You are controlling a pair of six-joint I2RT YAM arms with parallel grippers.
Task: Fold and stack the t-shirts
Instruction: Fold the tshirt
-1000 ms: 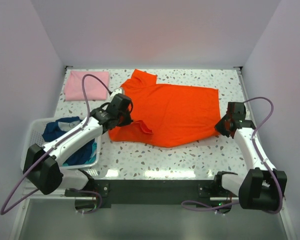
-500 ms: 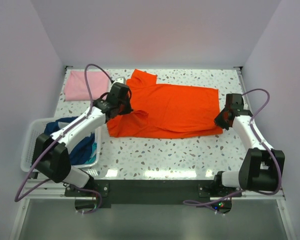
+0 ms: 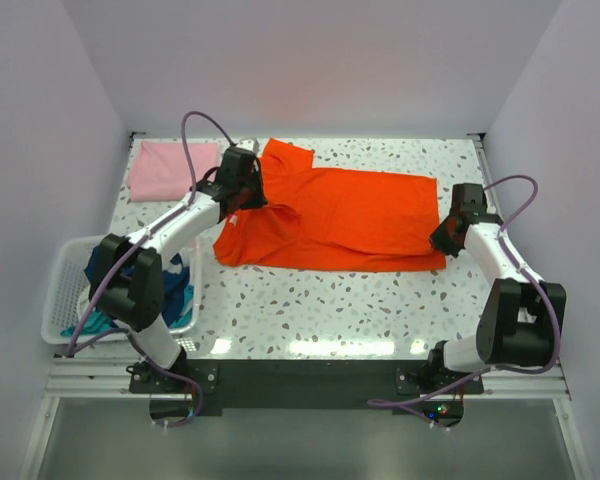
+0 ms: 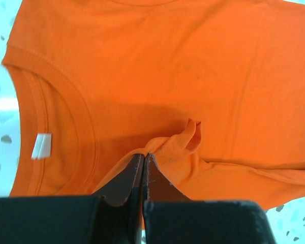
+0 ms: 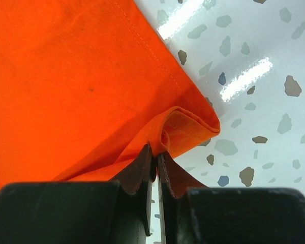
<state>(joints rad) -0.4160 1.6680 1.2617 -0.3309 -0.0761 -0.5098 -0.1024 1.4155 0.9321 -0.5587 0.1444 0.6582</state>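
My two grippers should open and pull the folded near side [image 3: 365, 259] frontward before folding further, as the orange-red t-shirt lies toward the back with open tabletop before it [image 3: 325, 305].
The orange-red t-shirt [image 3: 345, 215] lies on the speckled table with its near edge folded over toward the back. My left gripper [image 3: 252, 205] is shut on a pinch of it near the collar; the wrist view shows the cloth [image 4: 142, 76] bunched at my fingertips [image 4: 144, 156]. My right gripper [image 3: 442, 243] is shut on the folded hem corner [image 5: 188, 122] at the shirt's right end, with my gripper [image 5: 156, 152] just above the table. A folded pale pink t-shirt [image 3: 165, 170] lies at the back left. Dark blue and teal shirts [image 3: 175, 290] sit in the basket.
A white slatted basket [image 3: 65, 290] stands at the left front beside the left arm. The booth walls close in the table at the back and on both sides. Speckled tabletop [image 3: 330, 310] shows in front of the shirt.
Both grippers carried the shirt's near edge away toward the back, so the lower part now lies folded over. The left gripper moved up toward the collar; the right moved slightly back.
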